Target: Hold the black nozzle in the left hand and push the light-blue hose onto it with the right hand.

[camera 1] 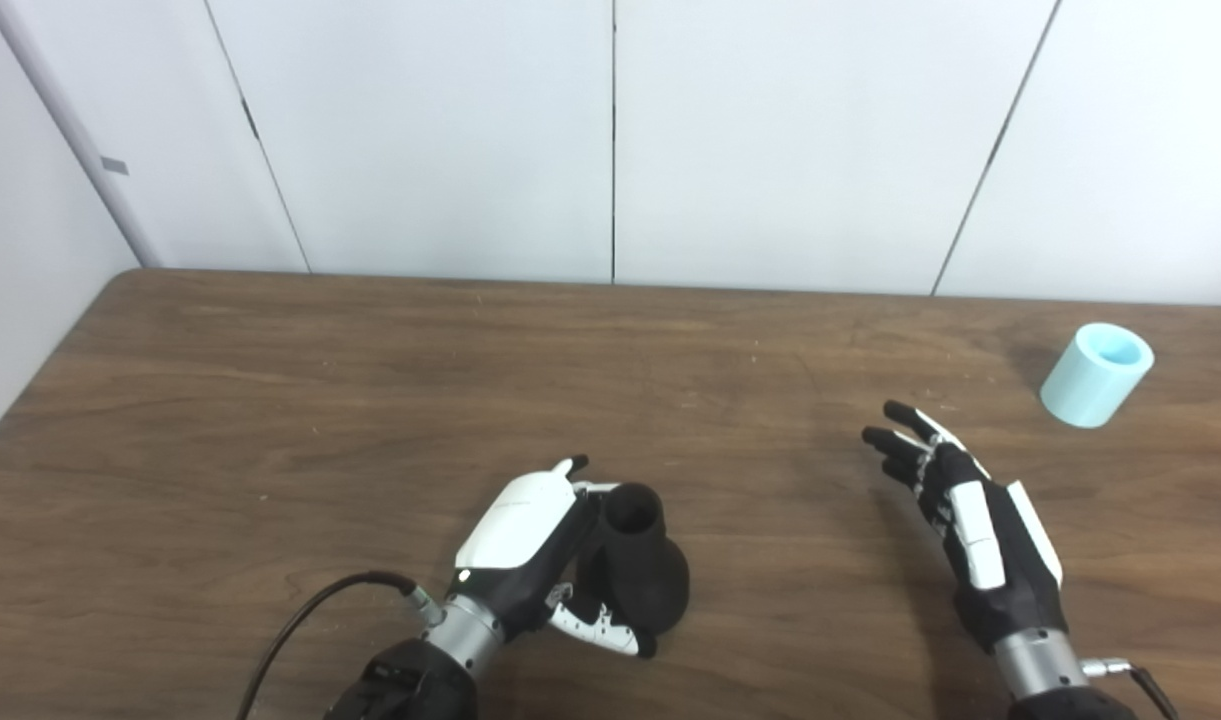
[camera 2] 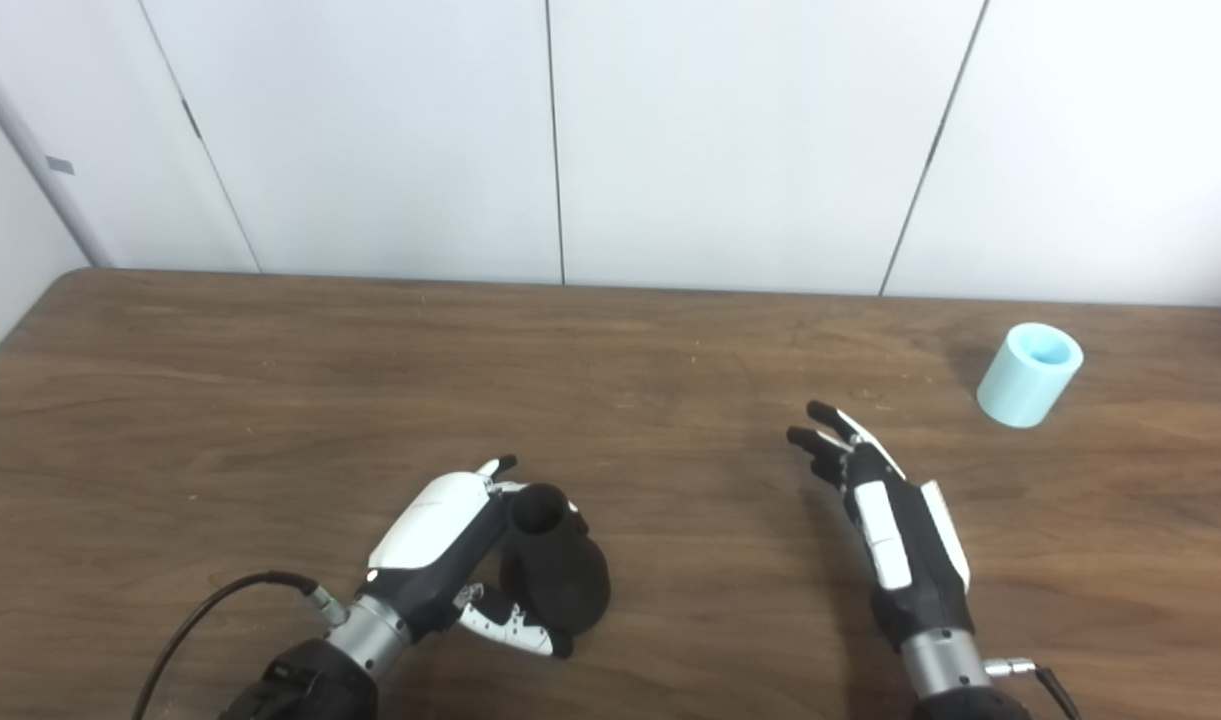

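Note:
My gripper will make the light-blue tube (camera 1: 1095, 374) cover the black vase's neck and leave the bulge (camera 1: 655, 584) showing when I push the tube down, since the vase widens below it.
The black vase (camera 1: 635, 565) stands on the wooden table (camera 1: 370, 400) near the front edge, its round opening facing up. My left hand (camera 1: 530, 545) is wrapped around its left side, with the thumb curled under its lower part and fingers behind it. The light-blue tube (camera 1: 1097, 374), a short cylinder, stands upright at the far right of the table. My right hand (camera 1: 965, 515) hovers open, fingers spread and pointing up-left, well short of the tube and holding nothing.
White wall panels (camera 1: 610, 140) rise behind the table's back edge. A black cable (camera 1: 300, 620) loops from my left wrist at the bottom. Bare wood lies between the two hands.

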`<action>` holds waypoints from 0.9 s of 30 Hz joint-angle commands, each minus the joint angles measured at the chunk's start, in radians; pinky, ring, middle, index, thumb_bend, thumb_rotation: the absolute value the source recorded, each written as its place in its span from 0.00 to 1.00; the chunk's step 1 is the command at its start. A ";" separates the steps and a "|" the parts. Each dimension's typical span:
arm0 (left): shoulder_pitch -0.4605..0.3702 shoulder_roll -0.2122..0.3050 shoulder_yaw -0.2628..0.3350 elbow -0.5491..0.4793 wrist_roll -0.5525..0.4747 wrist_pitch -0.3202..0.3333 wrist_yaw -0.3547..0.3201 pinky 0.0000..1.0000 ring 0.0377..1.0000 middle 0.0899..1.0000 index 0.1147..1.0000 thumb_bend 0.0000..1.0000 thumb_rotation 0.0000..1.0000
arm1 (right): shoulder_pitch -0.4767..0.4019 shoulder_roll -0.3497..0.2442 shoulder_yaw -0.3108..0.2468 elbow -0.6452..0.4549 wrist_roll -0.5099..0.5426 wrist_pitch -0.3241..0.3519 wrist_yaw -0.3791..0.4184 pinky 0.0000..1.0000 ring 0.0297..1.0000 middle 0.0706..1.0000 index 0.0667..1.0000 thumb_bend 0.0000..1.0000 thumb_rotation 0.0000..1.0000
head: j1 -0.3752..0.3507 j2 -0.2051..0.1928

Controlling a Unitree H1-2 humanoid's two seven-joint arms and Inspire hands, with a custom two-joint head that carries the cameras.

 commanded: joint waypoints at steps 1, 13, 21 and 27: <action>0.005 -0.005 -0.007 0.007 0.014 -0.010 -0.013 1.00 0.73 0.45 0.41 0.52 0.00 | -0.030 -0.001 -0.002 -0.045 0.003 0.003 -0.010 0.89 0.88 0.78 0.85 0.48 1.00 | -0.004 0.005; 0.021 -0.035 0.003 -0.003 0.003 -0.010 -0.036 1.00 0.72 0.42 0.43 0.52 0.00 | -0.033 -0.006 -0.016 -0.083 0.010 0.041 -0.014 0.85 0.87 0.78 0.83 0.50 1.00 | -0.051 0.021; 0.015 -0.038 0.002 0.016 0.005 -0.026 -0.035 1.00 0.71 0.42 0.43 0.52 0.00 | -0.052 -0.020 -0.049 -0.136 0.010 0.104 -0.025 0.84 0.87 0.81 0.83 0.50 1.00 | -0.068 0.017; 0.010 -0.033 -0.005 0.047 0.020 -0.052 -0.016 1.00 0.72 0.43 0.43 0.52 0.00 | -0.133 -0.069 -0.088 -0.179 0.006 0.170 -0.037 0.81 0.86 0.81 0.83 0.54 0.74 | -0.168 -0.027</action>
